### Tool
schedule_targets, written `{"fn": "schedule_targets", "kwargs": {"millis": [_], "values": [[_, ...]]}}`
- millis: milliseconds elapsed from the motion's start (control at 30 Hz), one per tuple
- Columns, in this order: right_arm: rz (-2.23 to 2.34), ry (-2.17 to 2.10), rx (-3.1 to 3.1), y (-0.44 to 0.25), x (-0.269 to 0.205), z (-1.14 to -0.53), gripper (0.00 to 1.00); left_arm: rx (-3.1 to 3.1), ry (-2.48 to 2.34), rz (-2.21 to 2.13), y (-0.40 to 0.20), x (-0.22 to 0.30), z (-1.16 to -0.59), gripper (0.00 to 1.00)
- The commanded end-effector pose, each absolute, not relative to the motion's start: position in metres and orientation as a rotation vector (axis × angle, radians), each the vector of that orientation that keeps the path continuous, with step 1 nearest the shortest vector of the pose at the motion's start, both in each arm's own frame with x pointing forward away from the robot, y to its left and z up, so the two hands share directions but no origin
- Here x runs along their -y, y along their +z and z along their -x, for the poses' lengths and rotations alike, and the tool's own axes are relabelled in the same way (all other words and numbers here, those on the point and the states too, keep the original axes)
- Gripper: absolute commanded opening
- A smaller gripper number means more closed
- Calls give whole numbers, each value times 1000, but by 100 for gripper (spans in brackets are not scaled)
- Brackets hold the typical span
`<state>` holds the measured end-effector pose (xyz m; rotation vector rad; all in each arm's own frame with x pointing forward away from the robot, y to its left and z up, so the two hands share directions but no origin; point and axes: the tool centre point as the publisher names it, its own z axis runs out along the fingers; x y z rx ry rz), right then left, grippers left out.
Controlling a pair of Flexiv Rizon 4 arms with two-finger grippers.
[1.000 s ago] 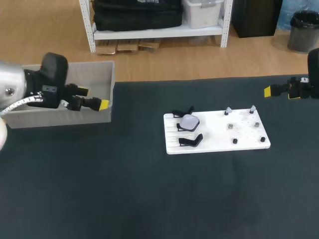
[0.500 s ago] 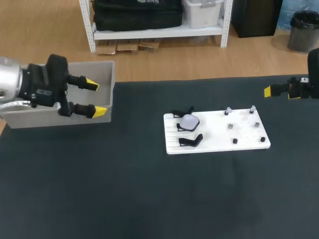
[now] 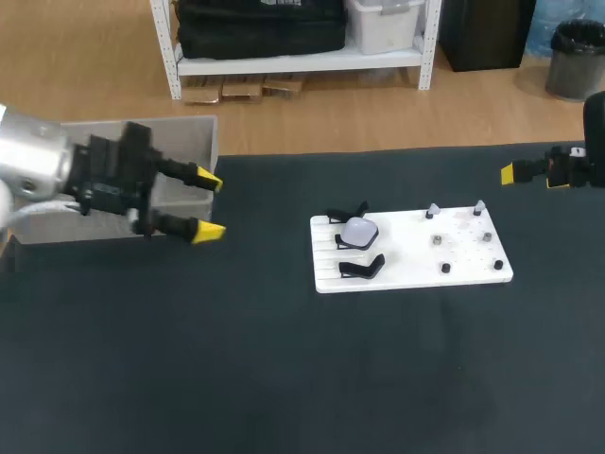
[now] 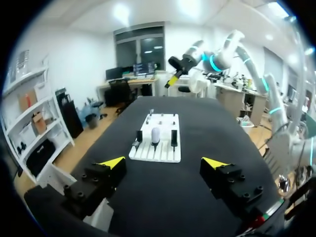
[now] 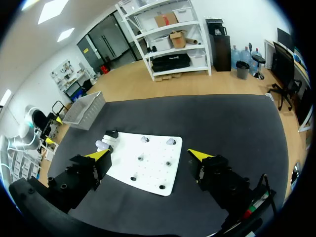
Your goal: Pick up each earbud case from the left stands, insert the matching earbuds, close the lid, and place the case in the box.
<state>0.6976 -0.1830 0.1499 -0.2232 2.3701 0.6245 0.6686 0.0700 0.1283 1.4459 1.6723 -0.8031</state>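
The small earbuds [image 3: 433, 210] are standing on pegs outside the shut lavender earbud case [image 3: 358, 232], so I expect the sockets inside to be empty when I open the case's lid.
A white board [image 3: 416, 257] lies right of the table's middle. Its left end carries black stands, and a pale lavender earbud case [image 3: 358, 232] rests on the middle one, lid shut. Two small earbuds [image 3: 432, 211] stand on pegs along the board's far edge. My left gripper [image 3: 210, 204] hangs open and empty just past the grey box [image 3: 189, 142], well left of the board. From the left wrist, the case [image 4: 155, 134] sits straight ahead of the left gripper [image 4: 164, 162]. My right gripper [image 5: 148, 154] stands open and empty, far right of the board [image 5: 150, 173].
The grey box stands at the table's back left corner, also seen from the right wrist as the box [image 5: 89, 109]. Several small dark pegs [image 3: 445, 269] dot the board's right half. Dark table surface surrounds the board on all sides.
My left gripper has come out from over the grey box, moving right toward the board, and has turned so its fingers lie spread. The right arm has not moved.
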Motion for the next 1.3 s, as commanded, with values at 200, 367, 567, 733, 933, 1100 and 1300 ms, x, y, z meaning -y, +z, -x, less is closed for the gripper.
{"fn": "schedule_targets", "kwargs": {"millis": [200, 367, 567, 733, 933, 1100, 1300], "values": [[225, 626, -2369, 149, 183, -698, 100, -1704, -707, -1403, 82, 6, -687, 100], [225, 626, -2369, 149, 183, -698, 100, -1704, -739, -1401, 73, 17, -693, 100], [225, 626, -2369, 149, 183, -698, 100, -1704, -739, -1401, 73, 17, -693, 100], [225, 626, -2369, 149, 183, -698, 100, -1704, -739, -1401, 73, 17, -693, 100], [225, 626, -2369, 149, 183, -698, 100, -1679, -783, -1411, 64, 36, -700, 100], [225, 626, -2369, 149, 183, -698, 100, -1682, -802, -1391, 53, 58, -710, 100], [225, 626, -2369, 149, 183, -698, 100, -1675, -815, -1435, 42, 82, -720, 100]]}}
